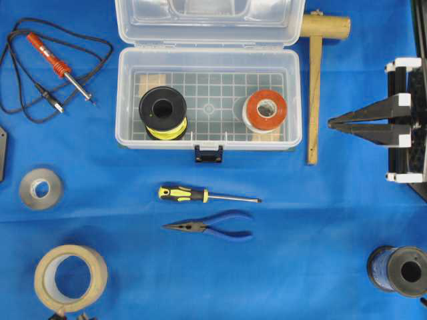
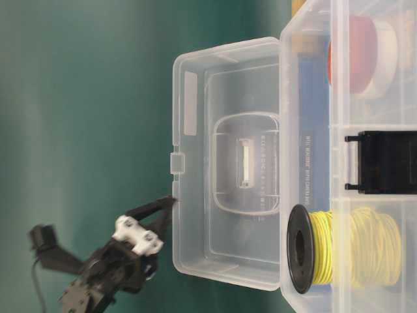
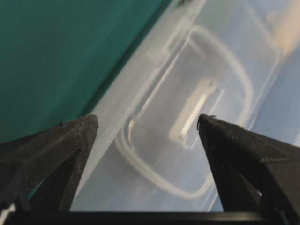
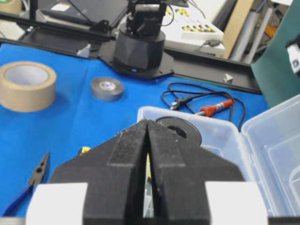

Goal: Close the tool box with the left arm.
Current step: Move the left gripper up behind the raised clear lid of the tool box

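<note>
I should reverse and swing the lid forward and down toward the latch point(image 1: 208, 155), because the lid leans back and my left gripper is already at its free edge point(image 2: 175, 210).
The tool box point(image 1: 292, 100) lies open, a clear case with its lid point(image 1: 207, 20) raised at the back and a dark latch point(image 1: 209, 154) in front. Inside are a yellow wire spool point(image 1: 163, 113) and an orange spool point(image 1: 265, 111). The left arm is outside the overhead view. In the table-level view my left gripper point(image 2: 169, 207) is at the free edge of the lid point(image 2: 228, 163). In its wrist view the left gripper point(image 3: 146, 117) is open, with the lid point(image 3: 187, 108) close ahead and nothing clamped. My right gripper point(image 1: 331, 122) point(image 4: 146, 121) rests shut beside the box point(image 4: 225, 131).
A wooden mallet point(image 1: 315, 87) lies right of the box and a soldering iron point(image 1: 59, 65) with its cord to the left. In front are a screwdriver point(image 1: 200, 195), pliers point(image 1: 213, 227), grey tape point(image 1: 41, 189), tan tape point(image 1: 70, 279) and a blue spool point(image 1: 398, 270).
</note>
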